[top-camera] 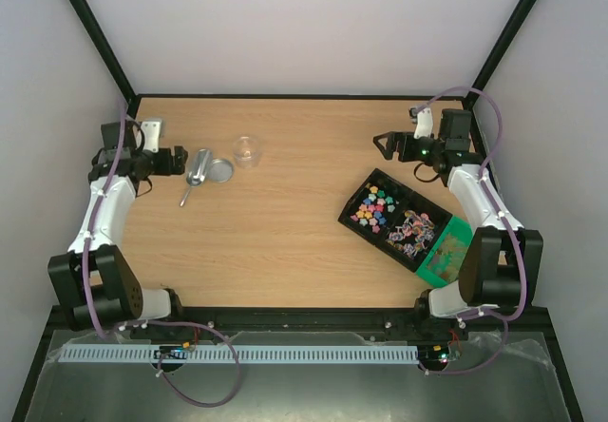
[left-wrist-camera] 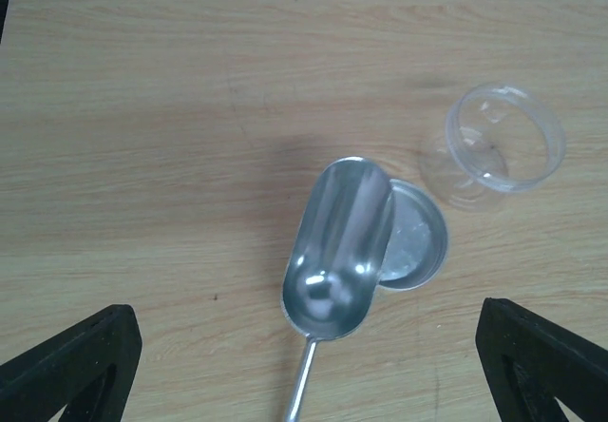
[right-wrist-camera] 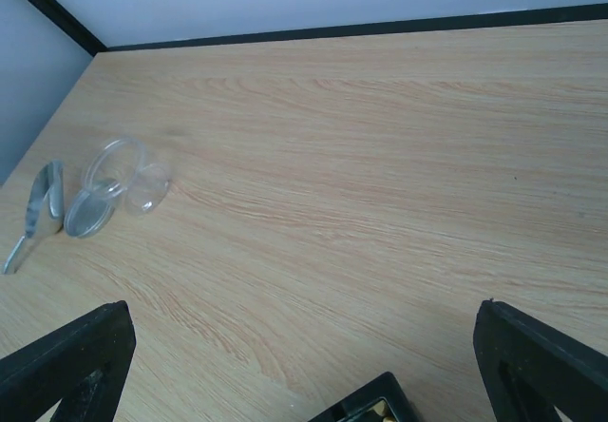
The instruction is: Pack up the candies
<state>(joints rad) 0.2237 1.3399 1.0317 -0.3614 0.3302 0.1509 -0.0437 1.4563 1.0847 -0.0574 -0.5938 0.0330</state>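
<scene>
The scoop bowl-up (top-camera: pixel 198 167) has its handle running clear of the lid toward my open fingers. My left gripper should keep going down and close on the handle (top-camera: pixel 185 197).
The candies (top-camera: pixel 374 203), tiny bright pieces in mixed colours, lie in one compartment of a black tray (top-camera: pixel 352 217) at the right of the table. A metal scoop (top-camera: pixel 197 177) (left-wrist-camera: pixel 337 251) lies bowl-up on the left, its rim resting on a round metal lid (top-camera: pixel 220 170) (left-wrist-camera: pixel 416 243). Beside them an empty clear plastic cup (top-camera: pixel 247 150) (left-wrist-camera: pixel 494 146) stands upright. My left gripper (top-camera: pixel 178 161) (left-wrist-camera: pixel 304 374) hovers open over the scoop's handle end, holding nothing. My right gripper (top-camera: pixel 385 143) (right-wrist-camera: pixel 304 365) is open just beyond the tray's far corner (right-wrist-camera: pixel 372 408), also holding nothing.
A second tray compartment holds darker pink and purple pieces (top-camera: pixel 414 232), and a green section (top-camera: pixel 446 257) sits at the tray's near end. Black frame rails and pale walls border the wooden table (top-camera: pixel 294 241). The right wrist view shows the cup (right-wrist-camera: pixel 123 167), lid (right-wrist-camera: pixel 88 216) and scoop (right-wrist-camera: pixel 43 203) far left.
</scene>
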